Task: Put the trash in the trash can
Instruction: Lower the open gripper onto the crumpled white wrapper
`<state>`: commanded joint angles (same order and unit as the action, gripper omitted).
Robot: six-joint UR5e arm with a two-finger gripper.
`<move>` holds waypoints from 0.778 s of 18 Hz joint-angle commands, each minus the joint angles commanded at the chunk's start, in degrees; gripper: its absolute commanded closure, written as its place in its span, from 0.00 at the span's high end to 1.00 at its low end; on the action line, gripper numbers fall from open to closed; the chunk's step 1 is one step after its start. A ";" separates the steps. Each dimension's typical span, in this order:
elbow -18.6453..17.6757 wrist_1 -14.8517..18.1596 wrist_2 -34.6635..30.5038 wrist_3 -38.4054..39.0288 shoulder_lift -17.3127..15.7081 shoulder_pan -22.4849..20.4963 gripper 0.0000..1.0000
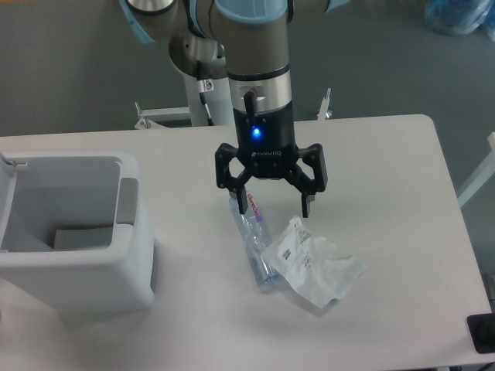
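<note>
The translucent-white wrapper's thin, crumpled end [345, 272] splays out loosely, so the wrapper [308, 265] will dangle in a long, limp piece when I carry it.
A clear plastic bottle [254, 242] with a red-pink label lies on the white table, running from under the gripper toward the front. Beside it on the right lies a crumpled translucent-white wrapper [312, 264] with a small printed label. My gripper [274, 205] hangs high above the bottle's upper end, fingers spread wide and open, nothing held between them. In the picture the left fingertip shows close to the bottle's labelled end; the right fingertip shows just above the wrapper's top corner. The white boxy trash can [73, 232] with a grey side panel stands at the left of the table.
The table's far edge runs behind the arm, its right edge at the far right. A small dark object [483, 334] sits at the table's front right corner. A metal frame stands on the floor behind the table.
</note>
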<state>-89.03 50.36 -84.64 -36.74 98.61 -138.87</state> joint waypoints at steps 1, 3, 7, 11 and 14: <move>0.00 0.00 0.00 0.00 0.00 0.00 1.00; 0.09 0.17 0.00 0.00 0.00 0.00 1.00; 0.17 -0.26 0.18 0.35 0.26 0.17 1.00; 0.44 -1.84 0.00 0.88 2.19 0.09 1.00; 0.00 -2.46 -1.75 5.34 3.34 0.18 1.00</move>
<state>-89.03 47.90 -86.39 -31.40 101.95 -138.69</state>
